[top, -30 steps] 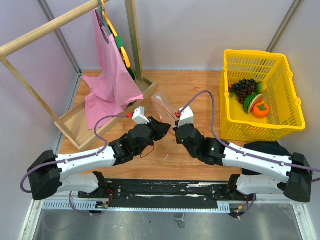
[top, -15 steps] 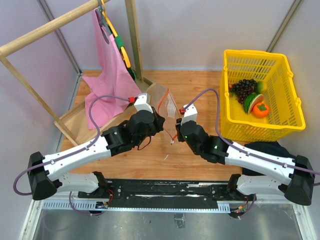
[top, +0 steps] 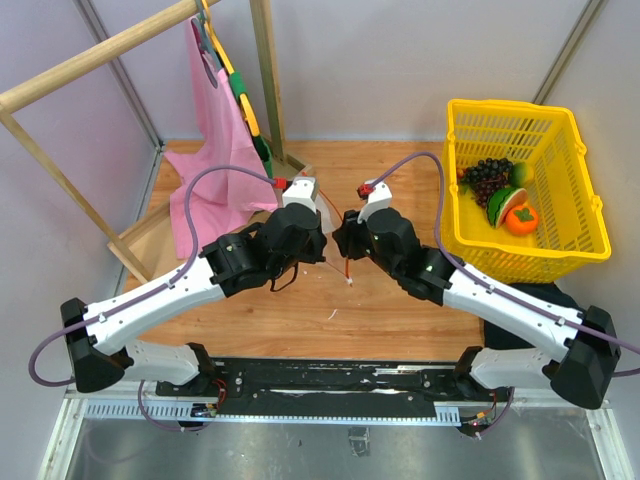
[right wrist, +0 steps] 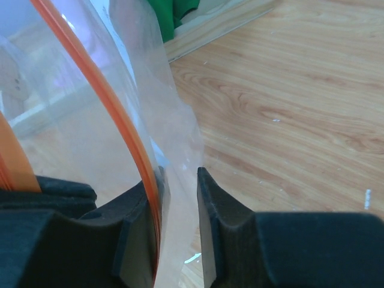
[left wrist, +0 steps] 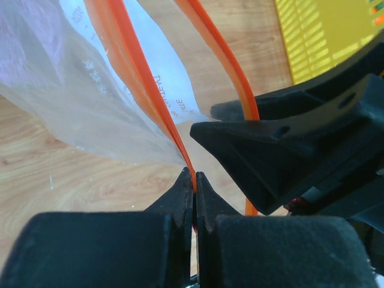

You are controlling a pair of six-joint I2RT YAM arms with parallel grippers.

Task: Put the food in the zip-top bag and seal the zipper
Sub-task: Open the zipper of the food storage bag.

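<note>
The bag's opening is narrow. My right gripper should therefore take hold of the zipper edge across from my left gripper and pull the bag's opening wide before going to get the food.
The clear zip-top bag hangs between my two grippers at the table's middle. In the top view they mostly hide it, and only its orange-red zipper dangles below them. My left gripper is shut on the zipper strip. My right gripper has its jaws a little apart, with the bag's film and zipper strip between them. The strip lies against the left finger. The grapes, watermelon slice and persimmon lie in the yellow basket. A green-yellow fruit, like a mango, is visible behind the watermelon slice.
The yellow basket stands at the right. A wooden rack with a pink cloth on a hanger stands at the back left. My right gripper's black body is close beside the left fingers.
Both grippers have moved away from the near edge toward the table's middle, carrying the bag. The bag showed spread between them earlier; now they cover most of it.
</note>
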